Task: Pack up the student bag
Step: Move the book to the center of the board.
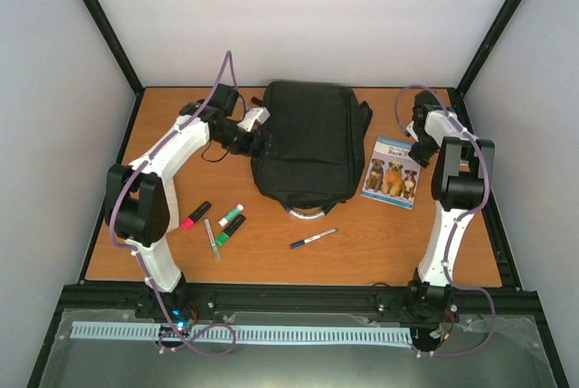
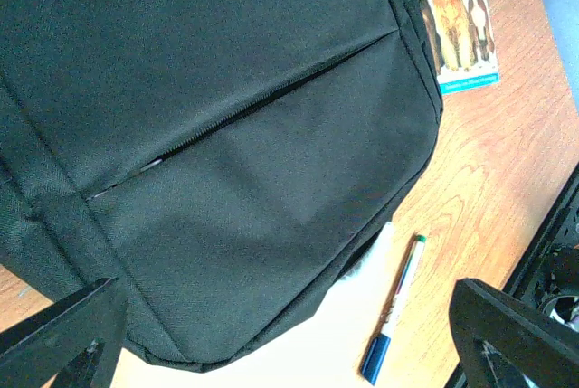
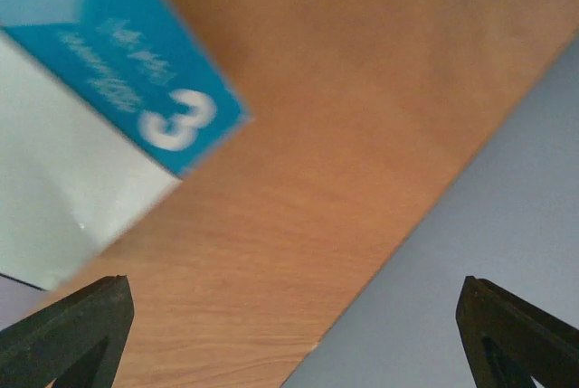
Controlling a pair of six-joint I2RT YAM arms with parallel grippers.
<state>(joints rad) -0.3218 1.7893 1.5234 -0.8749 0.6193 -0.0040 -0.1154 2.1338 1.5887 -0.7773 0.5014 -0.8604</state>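
Observation:
Next, I move my right gripper back over the book's far edge (image 1: 393,141) and pull the book toward me, since the gripper is out past the book's blue corner (image 3: 210,135).
The student bag (image 1: 308,139), a large black backpack, lies flat at the table's middle back with its grey loop handle (image 1: 308,212) toward me. My left gripper (image 1: 256,135) hovers open at the bag's left edge with nothing between its fingers. The left wrist view shows the bag (image 2: 226,135) filling the frame, a zip line (image 2: 253,103) running across it, and the left gripper (image 2: 289,347) spread wide. Open and empty, my right gripper (image 1: 419,148) is at the far right beside a dog-picture book (image 1: 391,173). The right wrist view shows the right gripper (image 3: 289,343) over bare table with the book's blue corner (image 3: 109,89) at upper left.
A blue-capped pen (image 1: 313,239) (image 2: 393,311) lies in front of the bag. To the left lie a pink-and-black marker (image 1: 194,214), two green markers (image 1: 230,222) and a thin clear pen (image 1: 212,239). The grey side wall (image 3: 507,225) stands close to the right gripper.

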